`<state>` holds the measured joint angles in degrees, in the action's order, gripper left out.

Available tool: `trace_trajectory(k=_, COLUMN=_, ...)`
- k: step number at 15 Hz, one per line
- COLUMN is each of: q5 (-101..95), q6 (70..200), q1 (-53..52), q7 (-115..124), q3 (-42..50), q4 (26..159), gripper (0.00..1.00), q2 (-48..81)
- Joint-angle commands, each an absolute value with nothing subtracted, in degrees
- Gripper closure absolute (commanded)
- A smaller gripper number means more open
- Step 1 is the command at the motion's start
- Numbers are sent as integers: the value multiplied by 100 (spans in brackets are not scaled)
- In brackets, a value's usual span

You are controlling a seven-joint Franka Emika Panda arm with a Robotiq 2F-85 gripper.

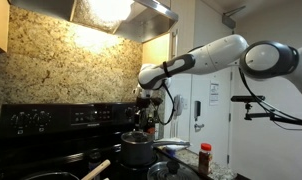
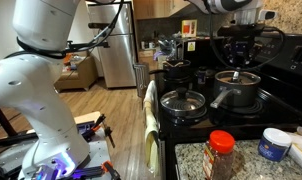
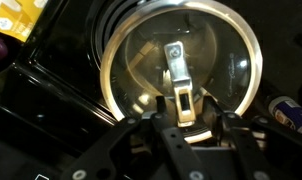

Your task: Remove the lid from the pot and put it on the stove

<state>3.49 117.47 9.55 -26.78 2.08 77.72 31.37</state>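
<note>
My gripper should move down and close squarely around the handle's middle (image 3: 182, 88) before it lifts, because the lid's handle (image 3: 178, 66) is slanted between my open fingers and they are high on it.
The grey pot (image 1: 137, 151) stands on the black stove (image 1: 51, 118) with its round lid (image 1: 137, 137) on it; both also show in an exterior view, the pot (image 2: 239, 96) under the lid (image 2: 236, 78). My gripper (image 1: 143, 108) hangs straight above the pot, a little clear of the lid, and also shows in an exterior view (image 2: 237, 48). In the wrist view the lid (image 3: 213, 48) fills the frame, with a shiny rim and a pale handle piece at its centre. The gripper (image 3: 186, 106) is open and empty, its fingers either side of that piece.
A black pot with a pale wooden spoon in it sits at the stove's front. A larger glass lid (image 2: 183, 100) lies on the burner beside the pot. A red-capped spice jar (image 2: 221, 155) and a blue tub with a white lid (image 2: 276, 144) stand on the granite counter. A towel hangs at the stove's front.
</note>
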Motion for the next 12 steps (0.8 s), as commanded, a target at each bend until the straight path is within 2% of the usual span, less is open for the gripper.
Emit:
trace_trajectory(k=1, q5=288, q6=11729, q1=1081, q7=-2756, q3=125, q4=7630, gripper=26, q2=3217)
trace_trajectory(k=5, q5=296, q6=11684, q1=1111, q7=-2771, q3=118, q4=7590, gripper=2, q2=3253)
trace_trajectory(k=12, q5=248, q6=11399, q1=1088, q7=-2747, q3=117, q4=7492, gripper=0, q2=3355)
